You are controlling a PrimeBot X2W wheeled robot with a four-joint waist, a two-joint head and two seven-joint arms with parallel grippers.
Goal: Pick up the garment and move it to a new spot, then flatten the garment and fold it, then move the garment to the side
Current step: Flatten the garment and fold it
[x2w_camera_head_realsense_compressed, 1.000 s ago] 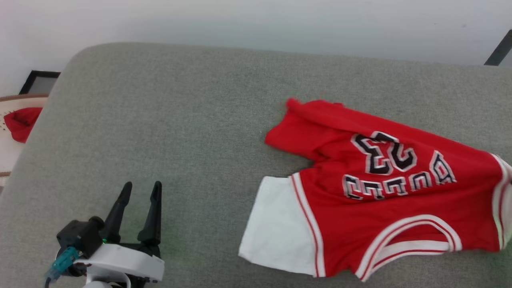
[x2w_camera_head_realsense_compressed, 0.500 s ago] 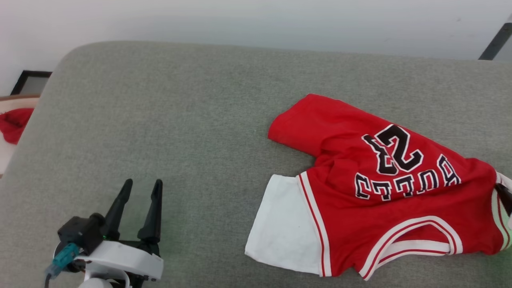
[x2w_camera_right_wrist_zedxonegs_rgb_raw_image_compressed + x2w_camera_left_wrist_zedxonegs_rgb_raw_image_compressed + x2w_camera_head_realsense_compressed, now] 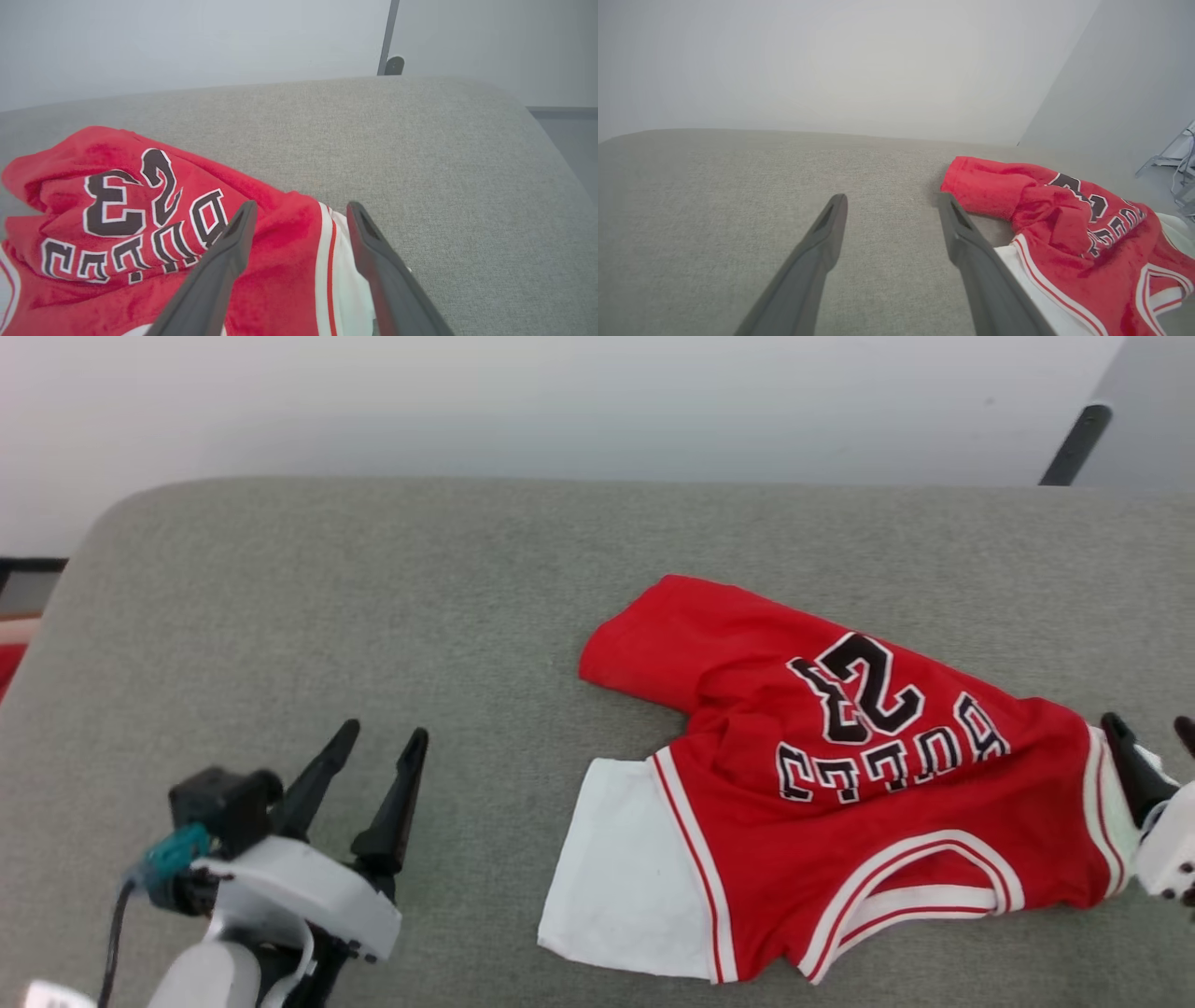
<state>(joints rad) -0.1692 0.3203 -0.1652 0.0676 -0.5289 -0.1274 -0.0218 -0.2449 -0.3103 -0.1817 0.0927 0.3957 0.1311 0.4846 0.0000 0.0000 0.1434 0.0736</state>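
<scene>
The body is bunched up in loose folds (image 3: 734, 737) next to the lettering, so I expect the red hem (image 3: 629, 629) to drag behind and spread out straight when the robot pulls the white sleeves.
The garment (image 3: 840, 793), a red jersey with white sleeves, striped trim and black "BULLS" and 23 lettering, lies crumpled on the right half of the grey cushion (image 3: 373, 597), collar toward me. My left gripper (image 3: 384, 733) is open above bare cushion, left of the garment's white sleeve (image 3: 625, 859). In the left wrist view that gripper (image 3: 892, 199) holds nothing and the garment (image 3: 1064, 224) lies to its right. My right gripper (image 3: 1147, 721) stands open at the garment's right sleeve. In the right wrist view its fingers (image 3: 302, 205) straddle the striped sleeve trim of the garment (image 3: 117, 210).
The cushion's rounded back edge meets a pale wall. A dark pole (image 3: 1074, 443) leans at the upper right, and the pole (image 3: 387, 42) rises behind the cushion in the right wrist view. A bit of red cloth (image 3: 6, 667) lies off the cushion's left edge.
The head camera has shifted, so the whole picture moved. My right gripper has come into view, open at the garment's right sleeve. The jersey's upper part has settled and bunched around the number.
</scene>
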